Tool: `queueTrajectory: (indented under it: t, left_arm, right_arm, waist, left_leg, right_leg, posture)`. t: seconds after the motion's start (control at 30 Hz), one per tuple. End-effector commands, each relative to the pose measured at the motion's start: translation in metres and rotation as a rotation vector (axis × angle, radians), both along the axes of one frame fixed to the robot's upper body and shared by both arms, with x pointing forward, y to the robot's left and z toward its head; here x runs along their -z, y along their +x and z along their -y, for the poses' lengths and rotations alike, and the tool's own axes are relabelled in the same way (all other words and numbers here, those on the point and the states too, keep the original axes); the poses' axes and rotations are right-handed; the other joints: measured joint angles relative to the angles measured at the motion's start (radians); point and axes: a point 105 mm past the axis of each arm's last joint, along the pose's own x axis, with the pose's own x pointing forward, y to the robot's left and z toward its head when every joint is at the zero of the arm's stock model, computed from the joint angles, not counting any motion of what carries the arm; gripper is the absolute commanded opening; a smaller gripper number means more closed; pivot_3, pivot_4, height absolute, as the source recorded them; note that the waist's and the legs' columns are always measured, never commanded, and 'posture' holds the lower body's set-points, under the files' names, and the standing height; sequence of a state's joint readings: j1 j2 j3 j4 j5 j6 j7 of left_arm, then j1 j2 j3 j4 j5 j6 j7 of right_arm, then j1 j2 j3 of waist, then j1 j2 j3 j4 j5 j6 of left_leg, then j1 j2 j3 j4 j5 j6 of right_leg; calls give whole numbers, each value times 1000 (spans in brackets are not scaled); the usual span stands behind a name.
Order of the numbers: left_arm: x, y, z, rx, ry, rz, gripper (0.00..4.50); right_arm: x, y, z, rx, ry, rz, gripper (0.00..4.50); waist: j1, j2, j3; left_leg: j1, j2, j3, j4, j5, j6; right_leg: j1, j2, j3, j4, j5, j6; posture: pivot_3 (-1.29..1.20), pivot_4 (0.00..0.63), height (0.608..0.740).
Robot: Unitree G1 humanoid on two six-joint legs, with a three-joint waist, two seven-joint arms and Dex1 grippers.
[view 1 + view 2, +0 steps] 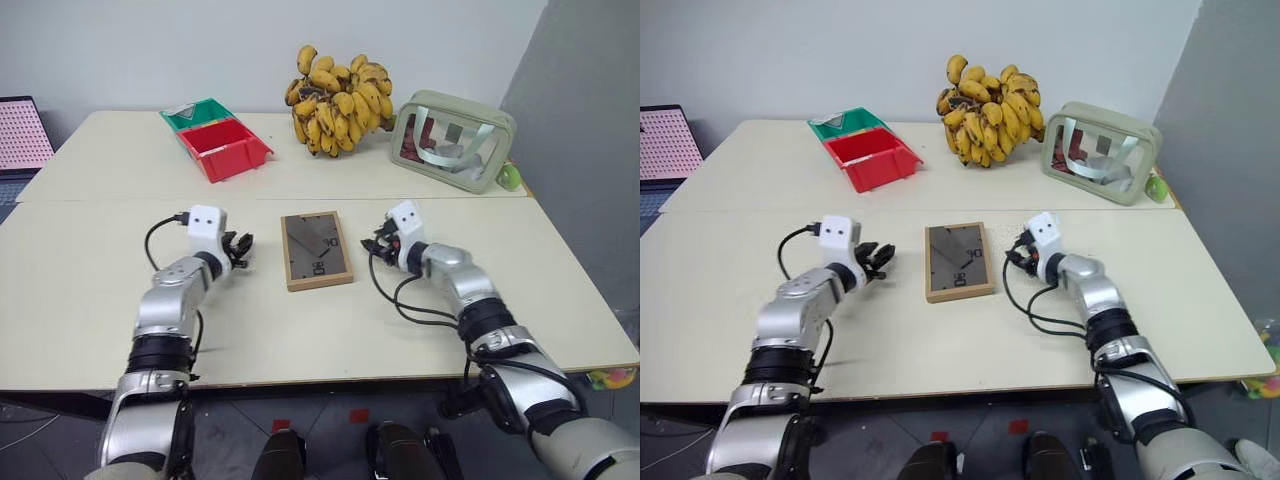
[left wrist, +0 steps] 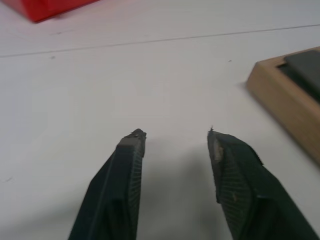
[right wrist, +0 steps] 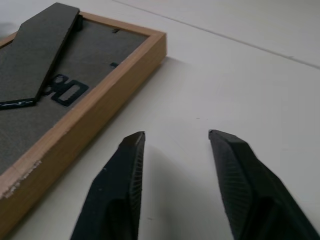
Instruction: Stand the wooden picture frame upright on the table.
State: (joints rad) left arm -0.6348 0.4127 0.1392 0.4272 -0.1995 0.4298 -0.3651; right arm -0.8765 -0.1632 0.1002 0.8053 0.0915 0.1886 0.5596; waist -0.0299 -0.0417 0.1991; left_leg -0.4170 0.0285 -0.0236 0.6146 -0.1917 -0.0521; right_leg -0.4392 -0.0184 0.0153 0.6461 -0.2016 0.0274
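I need my left gripper to pinch the frame's near corner and raise the flat picture frame, its stand folded, before my right gripper opens the stand.
The wooden picture frame lies flat, face down, in the middle of the table, its dark grey back and folded stand upward. My left gripper hovers a short way to the frame's left, open and empty; the frame's light-wood edge shows beside its fingers. My right gripper sits just right of the frame, open with nothing between its fingers, close to the frame's wooden side but apart from it.
At the back of the table stand a red bin with a green bin behind it, a bunch of bananas, and a pale green clear pouch. A seam crosses the tabletop. A black cable loops beside my right arm.
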Motion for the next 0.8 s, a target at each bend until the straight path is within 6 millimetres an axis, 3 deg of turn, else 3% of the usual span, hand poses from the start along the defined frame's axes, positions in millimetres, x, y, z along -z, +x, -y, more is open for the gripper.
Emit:
queueTrajectory:
  t: [0.03, 0.13, 0.17, 0.4, 0.53, 0.6, 0.67, 0.8]
  left_arm:
    - [-1, 1, 22, 63, 17, 9, 1107]
    - [16, -18, 61, 263, 20, -96, 490]
    - [19, -26, 68, 313, 29, -123, 490]
    - [21, -62, 87, 458, 58, -196, 490]
    - [20, -85, 93, 513, 67, -229, 490]
    - [23, -97, 92, 533, 81, -259, 490]
    - [28, -110, 84, 545, 124, -302, 490]
    - [30, -127, 53, 522, 221, -346, 490]
  right_arm:
    - [-16, 5, -15, 2, 7, 70, 1104]
    - [-17, -4, -42, -57, 51, 56, 421]
    - [-18, -7, -47, -76, 56, 56, 421]
    - [-15, -40, -50, -181, 68, 32, 421]
    - [-15, -75, -41, -251, 49, -14, 421]
    - [-13, -91, -33, -270, 15, -29, 421]
    - [-7, -95, -15, -236, -61, -25, 421]
    - [-3, -70, 43, -54, -225, 39, 421]
  waist:
    - [-2, 0, 0]
    - [-7, 0, 0]
    - [-10, 0, 0]
    - [-6, 1, -1]
    - [-2, 1, -1]
    - [-3, 1, -1]
    - [-3, 1, -1]
    - [-8, 1, -1]
  left_leg:
    - [0, 0, 0, 0, 0, 0]
    - [1, 0, 0, 0, 0, 0]
    - [1, 1, 0, 0, 0, 0]
    - [2, 0, -1, 0, 0, 0]
    - [2, 0, -1, 0, 0, 0]
    - [2, 1, -1, 0, 0, 0]
    - [2, 1, -1, 0, 0, 0]
    - [5, 1, 0, 0, 0, 0]
  right_leg:
    - [0, 0, 0, 0, 0, 0]
    - [0, 0, 0, 1, 0, 0]
    - [0, 1, 0, 1, 0, 0]
    - [1, 1, 0, 1, -1, 1]
    - [1, 0, 0, 1, -1, 1]
    - [1, 1, 0, 1, -1, 1]
    - [1, 1, 0, 1, -1, 1]
    - [3, 1, 1, 1, -5, -5]
  posture:
    - [0, 150, 740]
    - [0, 150, 740]
    - [0, 150, 740]
    - [0, 150, 740]
    - [0, 150, 740]
    - [0, 150, 740]
    - [0, 150, 740]
    - [0, 150, 740]
